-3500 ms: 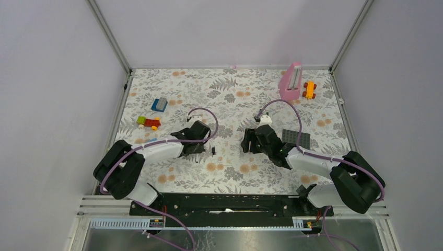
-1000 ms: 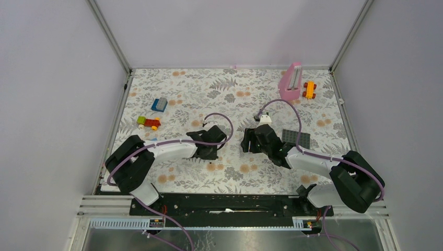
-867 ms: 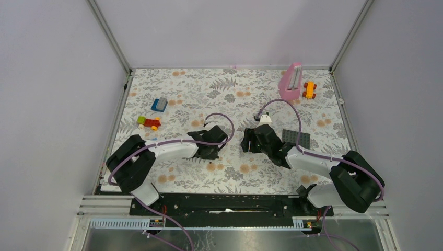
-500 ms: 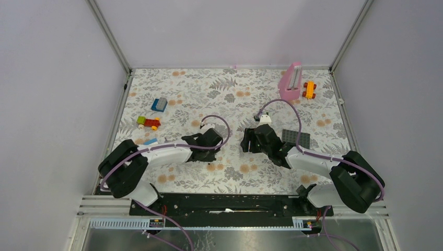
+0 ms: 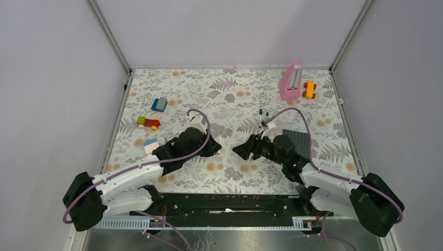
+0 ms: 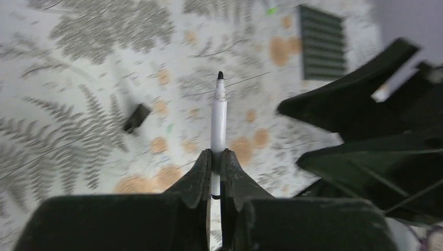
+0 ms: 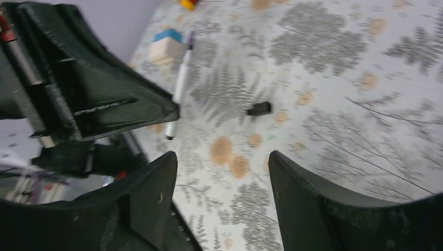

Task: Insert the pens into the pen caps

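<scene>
The black pen cap [image 7: 259, 109] is lying loose near my left gripper, which is holding the white pen, so my right gripper should grab the pen by its rear end [image 7: 170, 129].
My left gripper [image 6: 218, 152] is shut on a thin white pen [image 6: 218, 117] whose black tip points away from it, above the table. From the right wrist the same pen [image 7: 179, 86] shows slanting at the tip of the left gripper [image 7: 130, 110]. A black pen cap [image 6: 137, 117] lies loose on the floral mat, also in the right wrist view as the black cap [image 7: 259, 109]. My right gripper [image 7: 219, 167] is open and empty, facing the left gripper [image 5: 214, 149] a short gap apart. From above, the right gripper [image 5: 240, 151] sits mid-table, with a blue cap [image 5: 260, 111] and a green cap [image 5: 267, 114] behind it.
A grey baseplate [image 5: 298, 138] lies behind the right arm. A pink holder [image 5: 290, 82] and orange brick [image 5: 309, 90] stand at the back right. A blue-grey brick [image 5: 159, 104], a red-yellow-green brick [image 5: 148, 123] and a blue-topped block [image 5: 151, 145] lie on the left.
My left gripper closed on the pen and lifted it, the arm stretching out toward the middle. My right arm drew back toward the near edge, uncovering the blue and green caps.
</scene>
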